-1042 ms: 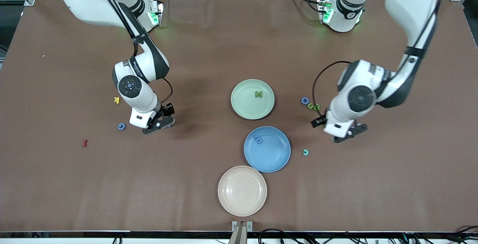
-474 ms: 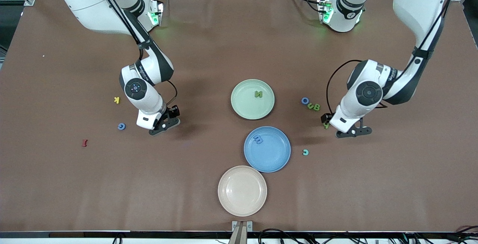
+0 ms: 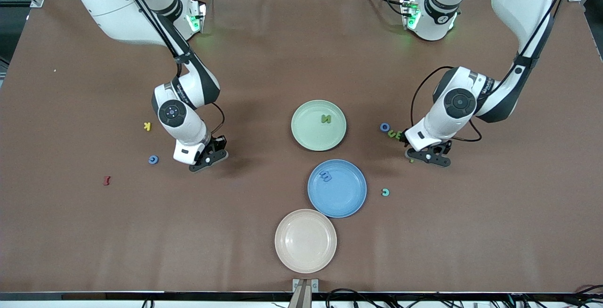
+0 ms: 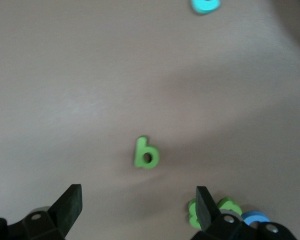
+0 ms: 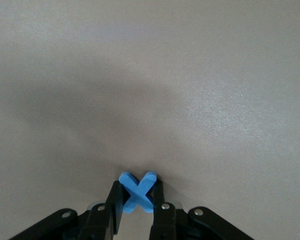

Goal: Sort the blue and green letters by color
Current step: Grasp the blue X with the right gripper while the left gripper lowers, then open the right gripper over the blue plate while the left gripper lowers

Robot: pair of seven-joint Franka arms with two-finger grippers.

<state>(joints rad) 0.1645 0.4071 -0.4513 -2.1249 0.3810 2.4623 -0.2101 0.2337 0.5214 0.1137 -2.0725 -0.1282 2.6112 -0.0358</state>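
The robot's left gripper has one finger hanging over another green letter, so it should move clear of that letter and lower its open fingers around the green b.
My right gripper is low on the table near the right arm's end, shut on a blue X-shaped piece. My left gripper stands open just above the table. A green letter lies a little ahead of its jaws, largely hidden under it in the front view. Beside one finger lie another green letter and a blue O. A green N lies in the green plate. One blue letter rests in the blue plate.
A beige plate stands nearest the front camera. A teal C lies beside the blue plate. Toward the right arm's end lie a blue O, a yellow K and a dark red I.
My right gripper has shut on the blue X. My left gripper has moved toward the green letters and the blue O, and now covers most of the lone green letter.
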